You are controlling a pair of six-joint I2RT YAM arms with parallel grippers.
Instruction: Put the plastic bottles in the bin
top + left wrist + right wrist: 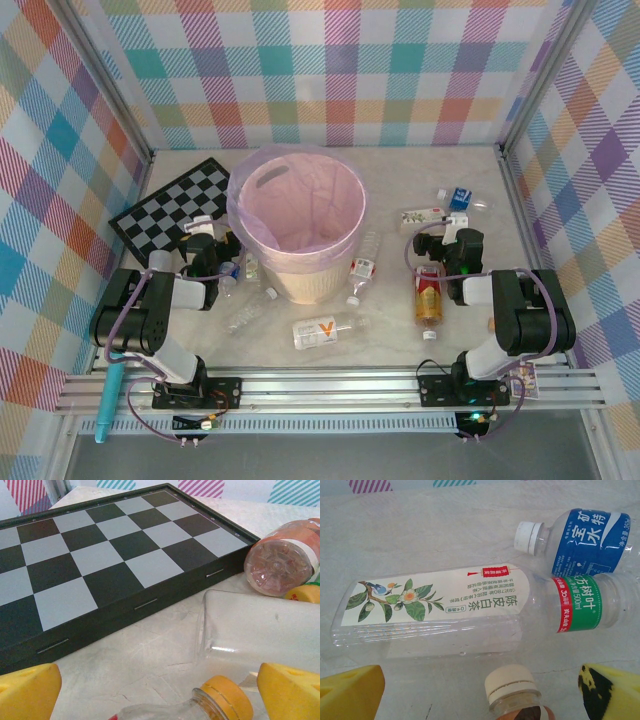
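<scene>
Next, my right gripper rises, turns and grasps the amber bottle by its body (pixel 526 713), since only the amber bottle's cream cap (pixel 510 683) shows ahead of my right gripper.
The bin (pixel 295 215), a cream bucket with a pink liner, stands mid-table. Plastic bottles lie around it. My left gripper (pixel 205 245) is open left of the bin; its yellow fingertips (pixel 27 692) flank the neck of a clear orange-capped bottle (pixel 225 697) without touching it. A clear square bottle (pixel 260 630) and a pinkish bottle (pixel 282 560) lie ahead of it. My right gripper (pixel 447 240) is open right of the bin, above the cream cap of an amber bottle (pixel 512 685). Beyond lie a flower-labelled bottle (pixel 435 597) with a green neck label (pixel 580 605), and a blue-labelled bottle (pixel 580 535).
A folded chessboard (pixel 170 210) lies at the back left, close ahead of the left gripper (pixel 160 695). A clear bottle with an orange mark (pixel 325 330) lies near the front. A teal stick (pixel 108 400) rests on the front rail. Checked walls enclose the table.
</scene>
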